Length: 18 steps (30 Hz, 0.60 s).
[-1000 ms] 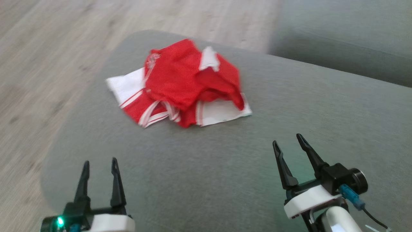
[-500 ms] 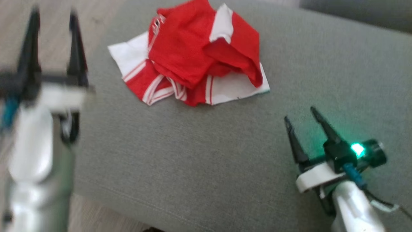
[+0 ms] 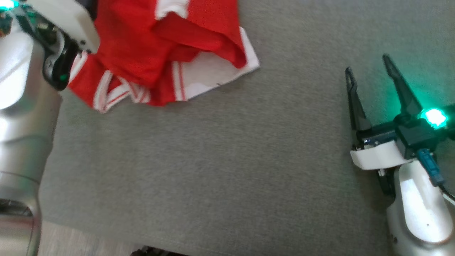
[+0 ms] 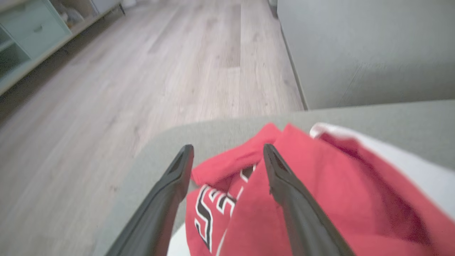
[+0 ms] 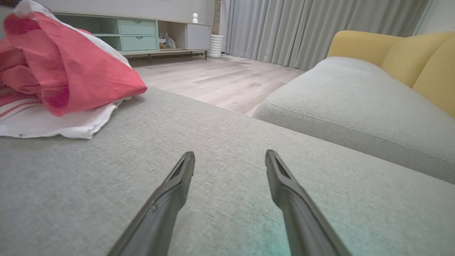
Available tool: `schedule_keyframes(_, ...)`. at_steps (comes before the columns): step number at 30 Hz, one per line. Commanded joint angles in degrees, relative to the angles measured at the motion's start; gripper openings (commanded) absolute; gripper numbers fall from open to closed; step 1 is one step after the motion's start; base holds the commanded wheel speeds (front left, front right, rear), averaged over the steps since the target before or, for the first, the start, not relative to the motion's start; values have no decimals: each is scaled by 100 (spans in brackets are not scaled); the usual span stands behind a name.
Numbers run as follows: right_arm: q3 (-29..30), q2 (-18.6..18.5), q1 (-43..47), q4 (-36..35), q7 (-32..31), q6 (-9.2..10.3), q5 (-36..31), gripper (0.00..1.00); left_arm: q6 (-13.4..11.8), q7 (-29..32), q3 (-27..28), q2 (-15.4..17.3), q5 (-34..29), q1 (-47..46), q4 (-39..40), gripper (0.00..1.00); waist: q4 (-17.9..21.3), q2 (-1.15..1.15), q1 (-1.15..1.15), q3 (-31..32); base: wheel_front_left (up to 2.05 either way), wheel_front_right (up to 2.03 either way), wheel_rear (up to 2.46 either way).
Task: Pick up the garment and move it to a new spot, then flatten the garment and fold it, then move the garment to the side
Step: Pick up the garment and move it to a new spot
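Black letters (image 4: 214, 209) are going out of sight under a loose red fold, so the garment (image 3: 136, 55) will open out and show its lettered front when I lift the garment's edge.
A crumpled red and white garment (image 3: 160, 53) lies in a heap on the grey cushion (image 3: 227, 160), at the upper left of the head view. My left gripper (image 4: 227, 153) hangs open just above the heap's near-left part, where red cloth with black and white letters (image 4: 213, 209) shows between its fingers (image 4: 170, 192). In the head view its white wrist housing (image 3: 67, 21) covers the garment's left edge, and the fingertips are out of frame past the top edge. My right gripper (image 3: 368, 65) stands open low over bare cushion well to the right of the garment (image 5: 64, 78), nothing between its fingers.
The cushion's rounded left edge (image 4: 149, 149) drops to a pale wood floor (image 4: 142, 71). A second grey cushion (image 5: 355, 99) with yellow backs (image 5: 408, 53) lies beyond a gap on the right. A low cabinet (image 5: 135, 35) and curtains (image 5: 302, 28) stand far off.
The head camera has tilted down and closer, shifting the whole picture. My left arm has swung up from the lower left to over the garment's left side. The right gripper stays open over bare cushion.
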<state>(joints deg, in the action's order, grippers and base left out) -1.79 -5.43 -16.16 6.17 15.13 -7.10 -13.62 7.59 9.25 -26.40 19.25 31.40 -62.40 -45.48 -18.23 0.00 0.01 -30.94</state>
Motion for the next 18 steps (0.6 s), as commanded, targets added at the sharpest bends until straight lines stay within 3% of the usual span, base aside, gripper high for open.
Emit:
schedule_keyframes(1,-48,28,94,34,-13,-39,-38,100,-11,23,91,412,64,-267,98,100,281,0,-1,-287,0,0,0)
schedule_keyframes(6,8,60,69,-48,-13,-39,-57,100,-11,168,-499,563,827,-296,-185,100,394,0,-1,-437,0,0,0)
schedule_keyframes(7,18,68,60,-51,-13,-39,-54,100,-11,134,-587,594,982,-299,-184,48,402,0,-1,-447,0,0,0)
schedule_keyframes(8,25,76,52,-49,-13,-39,-54,100,-11,94,-681,632,1114,-304,-178,5,407,0,-1,-451,0,0,0)
schedule_keyframes(9,32,85,45,-42,-13,-39,-54,100,-11,48,-784,673,1234,-311,-155,0,407,0,-1,-447,0,0,0)
schedule_keyframes(18,90,199,126,108,-13,-39,133,100,-10,-604,-1476,1064,2295,-459,444,0,414,0,-1,266,0,0,0)
